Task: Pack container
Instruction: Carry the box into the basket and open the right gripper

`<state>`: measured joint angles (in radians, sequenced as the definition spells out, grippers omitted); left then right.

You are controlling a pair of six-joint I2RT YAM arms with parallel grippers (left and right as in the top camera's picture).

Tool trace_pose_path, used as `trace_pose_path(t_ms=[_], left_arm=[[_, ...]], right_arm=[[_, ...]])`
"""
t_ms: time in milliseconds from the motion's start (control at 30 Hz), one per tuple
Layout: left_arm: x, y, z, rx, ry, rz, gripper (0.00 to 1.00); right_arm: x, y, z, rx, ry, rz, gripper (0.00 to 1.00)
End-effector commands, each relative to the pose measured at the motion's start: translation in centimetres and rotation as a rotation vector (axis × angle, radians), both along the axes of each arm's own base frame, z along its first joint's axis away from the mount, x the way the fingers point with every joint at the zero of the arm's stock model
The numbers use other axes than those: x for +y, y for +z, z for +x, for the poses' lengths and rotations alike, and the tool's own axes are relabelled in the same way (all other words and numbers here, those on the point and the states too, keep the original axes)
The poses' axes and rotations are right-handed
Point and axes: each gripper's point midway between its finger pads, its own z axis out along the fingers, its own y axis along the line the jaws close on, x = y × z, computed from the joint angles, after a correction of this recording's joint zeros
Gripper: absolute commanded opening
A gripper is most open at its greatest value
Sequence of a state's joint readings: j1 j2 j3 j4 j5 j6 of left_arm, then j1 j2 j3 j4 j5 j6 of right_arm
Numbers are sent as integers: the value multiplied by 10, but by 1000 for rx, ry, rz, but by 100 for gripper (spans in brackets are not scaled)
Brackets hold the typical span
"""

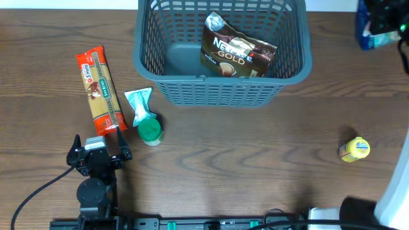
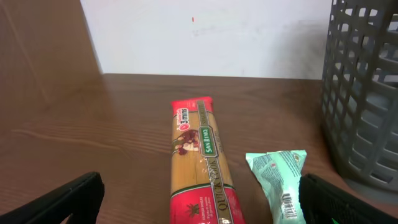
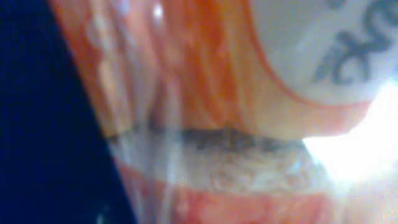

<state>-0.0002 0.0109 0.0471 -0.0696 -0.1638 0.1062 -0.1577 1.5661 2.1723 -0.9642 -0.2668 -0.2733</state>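
Note:
The container's bottom is open next to the Nescafe Gold pouch, so my right gripper should bring the blue packet [image 1: 367,37] over that gap [image 1: 181,60] next and let it go inside.
The grey slatted basket [image 1: 291,67] stands at the back middle of the table; its wall shows at the right of the left wrist view [image 2: 364,93]. A dark Nescafe Gold pouch [image 1: 236,51] lies inside it. A red and yellow spaghetti packet [image 1: 99,92] lies to its left, also in the left wrist view [image 2: 200,155]. My left gripper [image 1: 99,145] is open and empty just short of the packet's near end, and its fingers [image 2: 202,208] straddle that end. My right gripper [image 1: 383,16] is at the far right corner, holding a blue packet [image 1: 374,39]. Its wrist view is filled by a blurred orange and blue wrapper [image 3: 205,93], and its jaws are hidden.
A mint-green pouch lies right of the spaghetti, close to the basket's front, with a green-lidded jar just in front of it; the pouch also shows in the left wrist view [image 2: 277,180]. A small yellow bottle [image 1: 354,149] lies at the right. Cables run along the front edge.

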Motion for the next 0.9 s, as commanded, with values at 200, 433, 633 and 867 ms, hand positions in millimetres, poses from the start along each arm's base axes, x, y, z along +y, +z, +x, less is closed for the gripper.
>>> trace_pose_path(t_ms=[200, 433, 633, 867], left_arm=[[2, -16, 0, 39, 9, 9, 98], [2, -16, 0, 39, 9, 9, 98], [2, -16, 0, 39, 10, 9, 98], [2, -16, 0, 39, 9, 9, 98]], right_arm=[[150, -31, -16, -28, 577, -369, 1], [215, -81, -4, 57, 754, -398, 1], [262, -155, 16, 223, 847, -387, 1], [278, -217, 37, 380, 822, -340, 1]])
